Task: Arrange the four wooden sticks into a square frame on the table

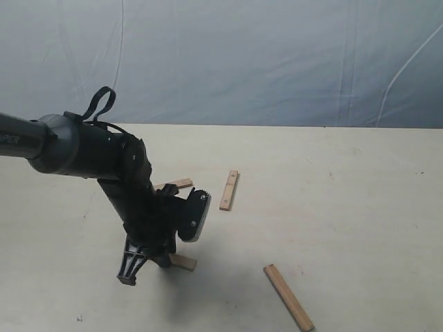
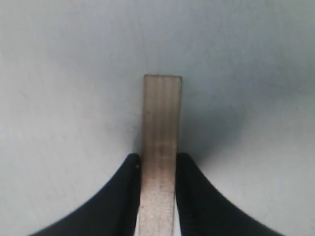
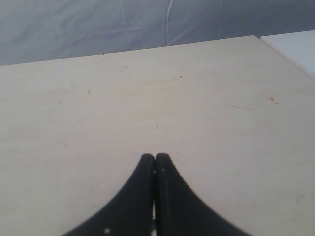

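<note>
The left gripper's stick point(image 1: 183, 262) is almost parallel to the stick point(image 1: 182, 183) behind the robot's arm, so the robot should turn the held stick crosswise and put its tip on the other stick's end.
Four light tan wooden sticks show in the exterior view. One stick point(image 1: 183, 262) pokes out beside my left gripper point(image 1: 147, 267), which points down at the table point(image 1: 360, 194). In the left wrist view this stick point(image 2: 162, 118) runs straight out between the two black fingers, and my left gripper point(image 2: 158, 163) is shut on it. A second stick point(image 1: 177, 185) is partly hidden behind the left arm. A third stick point(image 1: 229, 190) lies near the middle, and a fourth stick point(image 1: 288, 297) lies slanted at the front. My right gripper point(image 3: 155, 158) is shut with nothing in it, over bare table point(image 3: 206, 93).
A grey-blue cloth backdrop point(image 1: 277, 55) hangs behind the table's far edge. The black left arm point(image 1: 76, 149) reaches in from the left. In the right wrist view a white surface point(image 3: 295, 44) adjoins the table's corner.
</note>
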Available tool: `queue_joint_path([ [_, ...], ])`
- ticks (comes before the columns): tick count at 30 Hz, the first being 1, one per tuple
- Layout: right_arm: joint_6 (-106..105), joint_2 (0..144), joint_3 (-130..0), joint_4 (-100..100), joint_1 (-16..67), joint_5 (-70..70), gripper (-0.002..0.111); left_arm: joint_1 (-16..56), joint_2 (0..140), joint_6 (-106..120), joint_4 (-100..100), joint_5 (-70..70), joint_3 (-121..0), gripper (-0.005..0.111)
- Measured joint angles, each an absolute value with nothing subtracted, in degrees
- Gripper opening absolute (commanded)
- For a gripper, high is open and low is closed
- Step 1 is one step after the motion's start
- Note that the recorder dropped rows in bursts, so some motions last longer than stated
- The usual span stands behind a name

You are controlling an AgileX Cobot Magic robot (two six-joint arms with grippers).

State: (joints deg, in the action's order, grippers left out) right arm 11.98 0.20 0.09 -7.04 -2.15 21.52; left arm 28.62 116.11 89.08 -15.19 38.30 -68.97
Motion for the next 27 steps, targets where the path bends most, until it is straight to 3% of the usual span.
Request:
queue_joint_path([
  [9, 12.1, 0.2, 0.1, -7.0, -2.2, 21.5, -0.001, 28.6, 113.5, 74.9, -15.8, 38.2, -69.1, 0.000],
  [21, 11.9, 0.2, 0.1, -7.0, -2.2, 21.5, -0.001, 21.7, 108.2, 9.6, -15.6, 32.3, -74.6, 0.000],
  [27, 11.9, 0.2, 0.1, -7.0, -2.2, 21.5, -0.001, 20.2, 112.7, -5.6, -15.6, 30.8, -74.6, 0.000],
])
